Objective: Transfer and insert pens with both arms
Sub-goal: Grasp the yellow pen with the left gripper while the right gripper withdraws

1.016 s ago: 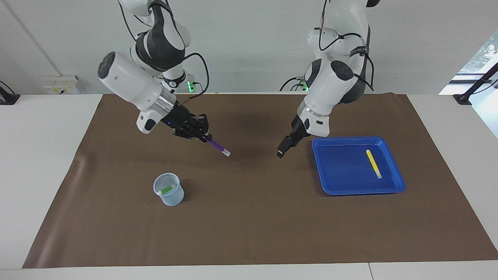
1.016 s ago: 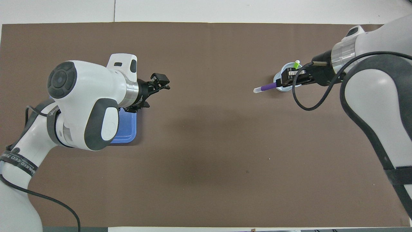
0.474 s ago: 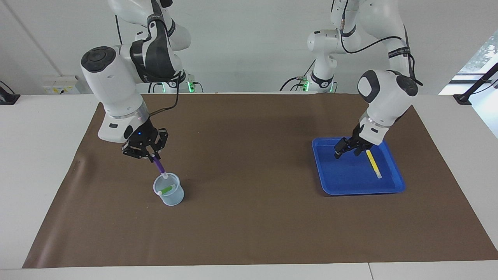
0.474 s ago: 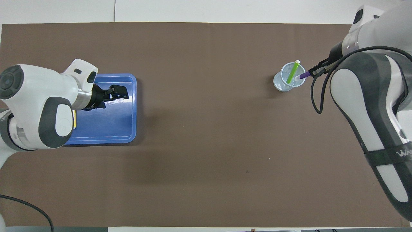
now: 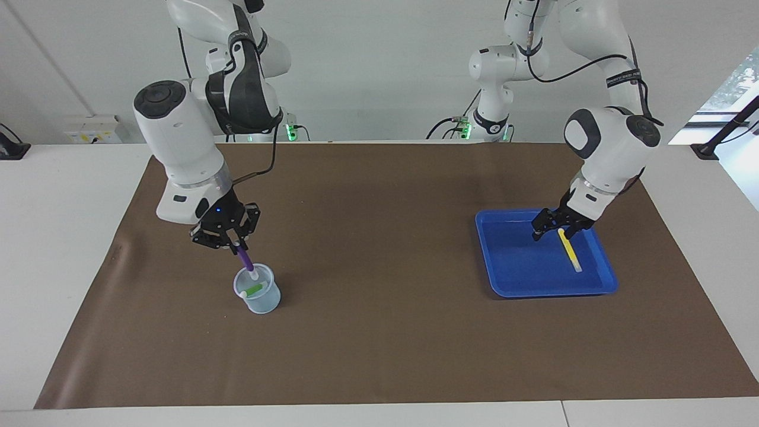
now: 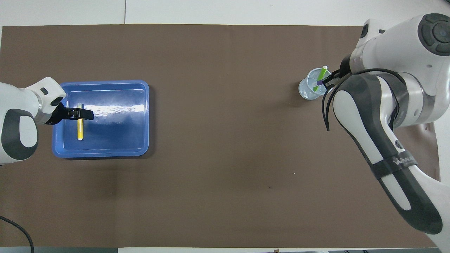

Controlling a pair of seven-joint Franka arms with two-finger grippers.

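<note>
I should use my right gripper to take the yellow pen (image 6: 80, 130) from my left gripper over the mat's middle (image 6: 211, 102), because the pen lies far across the mat from the clear cup.
The purple pen (image 5: 244, 259) is held by my right gripper (image 5: 236, 242), shut on its upper part; it slants down, its pale tip just inside the clear cup (image 5: 264, 302). The green pen (image 5: 255, 289) leans in that cup. From overhead, the cup (image 6: 304, 90), green pen (image 6: 320, 76), purple pen (image 6: 319, 83) and right gripper (image 6: 329, 79) bunch together. The yellow pen (image 5: 570, 251) lies in the blue tray (image 5: 516, 261). My left gripper (image 5: 551, 233) is open, low over the pen's half farther from the robots. Overhead, the left gripper (image 6: 81, 114) crosses the yellow pen (image 6: 80, 129).
A brown mat (image 5: 379, 332) covers the table, with white tabletop around it. The blue tray (image 6: 116, 137) sits toward the left arm's end and the cup toward the right arm's end.
The right gripper swung the purple pen over the cup and lowered its tip into the rim. The left gripper moved from beside the tray to over the yellow pen.
</note>
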